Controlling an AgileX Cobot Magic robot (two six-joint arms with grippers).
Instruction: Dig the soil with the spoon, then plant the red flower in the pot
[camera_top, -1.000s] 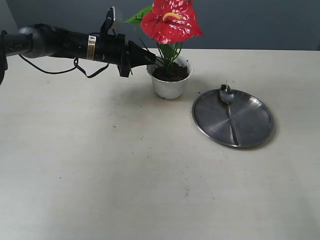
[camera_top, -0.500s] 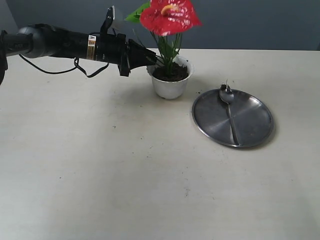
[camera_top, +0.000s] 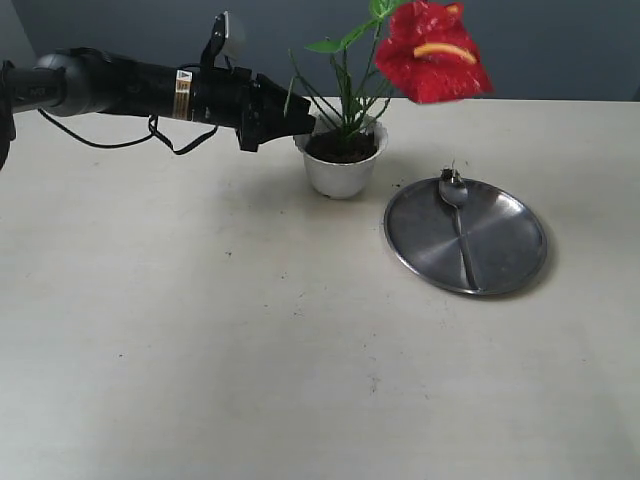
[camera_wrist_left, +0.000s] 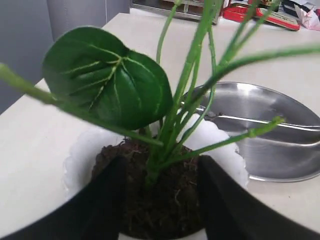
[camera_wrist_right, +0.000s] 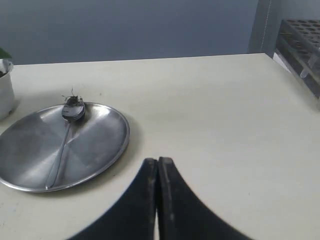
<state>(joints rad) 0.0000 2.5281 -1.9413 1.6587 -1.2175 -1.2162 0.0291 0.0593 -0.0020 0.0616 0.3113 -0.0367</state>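
The red flower's stems stand in the soil, away from the robot's open fingers, so the robot's left gripper goes on pulling back until it is clear of the pot's rim.
The red flower stands with its green stems in the dark soil of the white pot, and its bloom leans far to the right, above the table. My left gripper is open at the pot's left rim, both fingertips short of the stem base, not touching it. The spoon lies on the steel plate, a small dark clump at the tip of its bowl. My right gripper is shut and empty, near the plate, out of the exterior view.
A large green leaf hangs over the pot close to the left wrist camera. A dark rack stands at the table's right edge in the right wrist view. Bare table lies in front.
The flower has swung from upright above the pot to leaning right past the pot. The left gripper has let go of the stems. Plate and spoon have not moved.
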